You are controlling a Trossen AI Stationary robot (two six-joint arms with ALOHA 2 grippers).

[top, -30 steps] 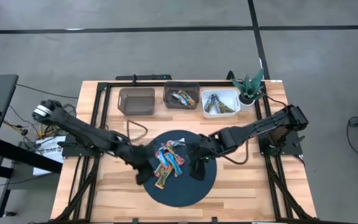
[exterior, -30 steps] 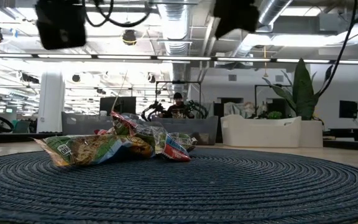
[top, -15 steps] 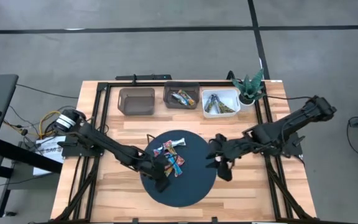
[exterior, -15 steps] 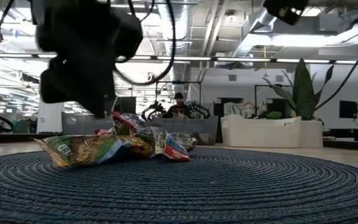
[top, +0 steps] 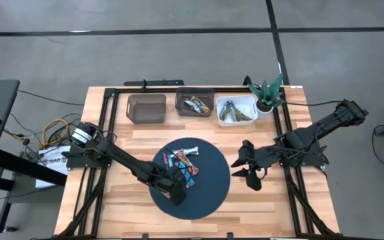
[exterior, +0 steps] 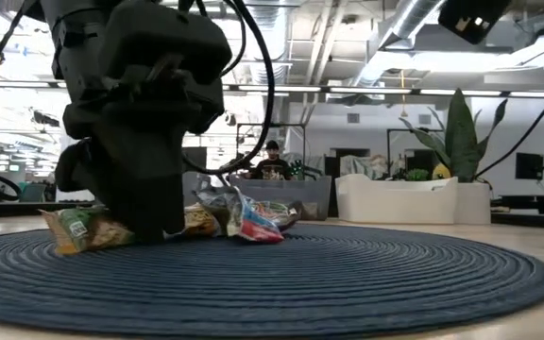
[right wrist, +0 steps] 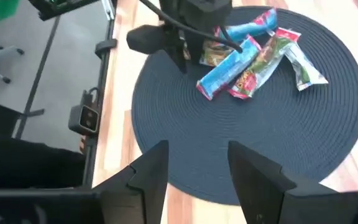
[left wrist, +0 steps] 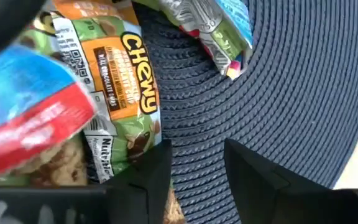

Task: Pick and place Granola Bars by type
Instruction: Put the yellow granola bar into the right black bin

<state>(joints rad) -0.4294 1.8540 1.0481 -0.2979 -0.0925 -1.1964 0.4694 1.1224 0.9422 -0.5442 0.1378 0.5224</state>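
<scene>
My left gripper needs to open its fingers wider and move them astride the bar's middle (left wrist: pixel 123 112) before it closes, because they are now around the mat (left wrist: pixel 194 137) beside the green-brown bar.
Several granola bars (top: pixel 182 167) lie in a loose heap on a round dark-blue mat (top: pixel 209 193): blue-white, green-brown and red-orange wrappers. My left gripper (top: pixel 177 193) is down on the mat at the heap's near-left side, open; it also shows in the low view (exterior: pixel 149 231). In the left wrist view the open left gripper (left wrist: pixel 194 186) has one finger (left wrist: pixel 151 180) at the edge of a green-brown bar (left wrist: pixel 123 112). My right gripper (top: pixel 240 168) hangs open off the mat's right rim, touching nothing; the right wrist view shows its fingers apart (right wrist: pixel 194 180). My left gripper comes at the heap slanting down from the table's left. One finger (left wrist: pixel 151 180) stands against the near edge of the green-brown bar (left wrist: pixel 114 165), the other over bare mat. Whether that finger touches the wrapper, I cannot tell. The bar lies flat on the mat.
Three bins stand in a row at the far edge: a brown one (top: pixel 146 108) with nothing showing inside, a dark one (top: pixel 194 105) and a white one (top: pixel 237 110), each holding bars. A potted plant (top: pixel 269 93) stands right of them. A black frame borders the table.
My left gripper has moved from the mat's left rim toward the near-left side of the heap and come down onto the mat beside the green-brown bar. My right gripper has drawn back from the mat toward the table's right edge.
</scene>
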